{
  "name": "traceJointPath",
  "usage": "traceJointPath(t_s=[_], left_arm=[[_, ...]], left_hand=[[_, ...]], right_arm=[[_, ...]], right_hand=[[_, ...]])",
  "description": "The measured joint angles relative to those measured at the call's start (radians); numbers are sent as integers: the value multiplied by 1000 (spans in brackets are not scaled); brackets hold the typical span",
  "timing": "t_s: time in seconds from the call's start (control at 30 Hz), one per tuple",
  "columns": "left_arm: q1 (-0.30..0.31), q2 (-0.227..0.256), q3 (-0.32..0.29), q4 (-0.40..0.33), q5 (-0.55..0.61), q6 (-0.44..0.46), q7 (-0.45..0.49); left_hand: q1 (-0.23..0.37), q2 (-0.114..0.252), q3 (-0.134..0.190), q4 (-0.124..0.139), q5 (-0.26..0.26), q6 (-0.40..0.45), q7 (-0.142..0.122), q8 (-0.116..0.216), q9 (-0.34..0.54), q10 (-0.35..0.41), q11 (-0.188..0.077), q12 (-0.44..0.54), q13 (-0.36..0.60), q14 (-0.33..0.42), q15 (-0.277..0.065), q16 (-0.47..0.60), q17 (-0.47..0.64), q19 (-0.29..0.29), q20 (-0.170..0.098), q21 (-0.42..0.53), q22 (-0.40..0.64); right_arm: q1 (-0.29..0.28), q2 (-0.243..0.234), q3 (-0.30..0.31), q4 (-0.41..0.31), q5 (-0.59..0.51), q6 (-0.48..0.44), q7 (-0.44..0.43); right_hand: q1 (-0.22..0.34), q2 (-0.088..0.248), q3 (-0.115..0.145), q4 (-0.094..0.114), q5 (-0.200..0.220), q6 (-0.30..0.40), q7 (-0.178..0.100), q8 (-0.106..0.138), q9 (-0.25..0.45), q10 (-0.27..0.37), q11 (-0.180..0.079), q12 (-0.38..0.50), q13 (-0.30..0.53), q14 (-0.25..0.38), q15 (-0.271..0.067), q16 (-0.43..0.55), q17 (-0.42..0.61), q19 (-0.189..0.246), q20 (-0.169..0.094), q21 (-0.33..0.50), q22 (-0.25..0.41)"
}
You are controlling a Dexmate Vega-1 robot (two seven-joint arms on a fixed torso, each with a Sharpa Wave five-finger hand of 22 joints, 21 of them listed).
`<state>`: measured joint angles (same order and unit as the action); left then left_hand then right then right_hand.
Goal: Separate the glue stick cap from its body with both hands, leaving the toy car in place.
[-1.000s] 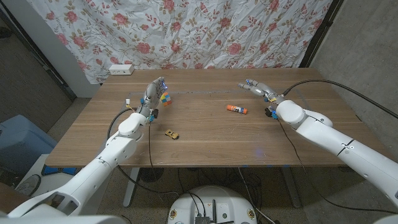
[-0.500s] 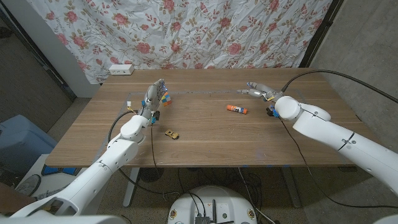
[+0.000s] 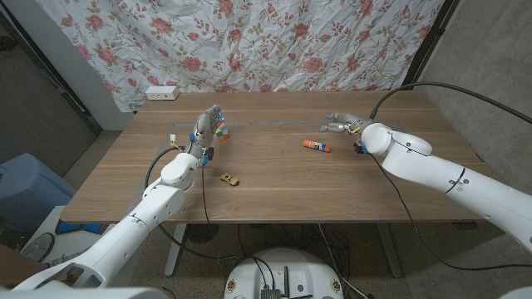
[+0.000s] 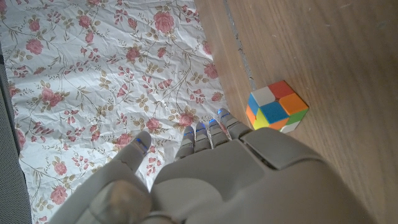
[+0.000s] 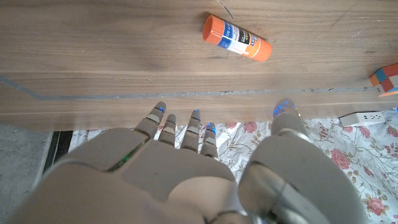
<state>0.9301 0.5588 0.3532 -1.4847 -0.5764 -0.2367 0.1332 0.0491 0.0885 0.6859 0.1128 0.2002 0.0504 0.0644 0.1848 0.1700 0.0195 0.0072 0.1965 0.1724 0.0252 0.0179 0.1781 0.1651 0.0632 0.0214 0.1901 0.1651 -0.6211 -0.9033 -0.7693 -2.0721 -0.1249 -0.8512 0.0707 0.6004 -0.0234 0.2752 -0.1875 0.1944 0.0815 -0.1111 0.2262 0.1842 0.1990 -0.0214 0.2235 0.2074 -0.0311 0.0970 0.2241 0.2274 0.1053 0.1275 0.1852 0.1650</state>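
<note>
I expect the glue stick cap (image 5: 263, 51) to slide straight off when I pull it, because the glue stick's orange end away from the blue band (image 5: 226, 36) has straight sides.
The glue stick (image 3: 315, 145), orange at both ends with a white label, lies on its side right of the table's middle; it also shows in the right wrist view as the glue stick (image 5: 237, 45). My right hand (image 3: 339, 124) hovers just behind and to the right of it, fingers spread, holding nothing; the wrist camera shows this right hand (image 5: 186, 168) apart from the stick. The small yellow toy car (image 3: 229, 178) sits left of centre. My left hand (image 3: 204, 129) stands upright at the left, fingers straight, empty, beside a colourful cube (image 3: 219, 129).
The cube (image 4: 277, 107) rests just past my left hand (image 4: 217, 174). A white power strip (image 3: 161, 92) lies at the table's far left corner below the floral curtain. Bare wood stretches between the car and the glue stick.
My right arm has swung inward and its hand has come slightly nearer the glue stick. The left hand, car and glue stick have stayed put.
</note>
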Motion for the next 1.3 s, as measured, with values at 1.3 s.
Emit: traceJointPath(t_s=[1.3], left_arm=[[33, 22, -10, -52, -4, 19, 11]], left_hand=[[-6, -6, 4, 4, 0, 12, 2, 0, 5, 22, 7, 0, 0, 16, 2, 0, 0, 13, 2, 0, 0]], right_arm=[[320, 81, -393, 39, -206, -281, 258]], right_hand=[[94, -52, 29, 15, -10, 81, -46, 8, 0, 125, -14, 28, 9, 81, 1, 23, -14, -12, 26, -4, 0]])
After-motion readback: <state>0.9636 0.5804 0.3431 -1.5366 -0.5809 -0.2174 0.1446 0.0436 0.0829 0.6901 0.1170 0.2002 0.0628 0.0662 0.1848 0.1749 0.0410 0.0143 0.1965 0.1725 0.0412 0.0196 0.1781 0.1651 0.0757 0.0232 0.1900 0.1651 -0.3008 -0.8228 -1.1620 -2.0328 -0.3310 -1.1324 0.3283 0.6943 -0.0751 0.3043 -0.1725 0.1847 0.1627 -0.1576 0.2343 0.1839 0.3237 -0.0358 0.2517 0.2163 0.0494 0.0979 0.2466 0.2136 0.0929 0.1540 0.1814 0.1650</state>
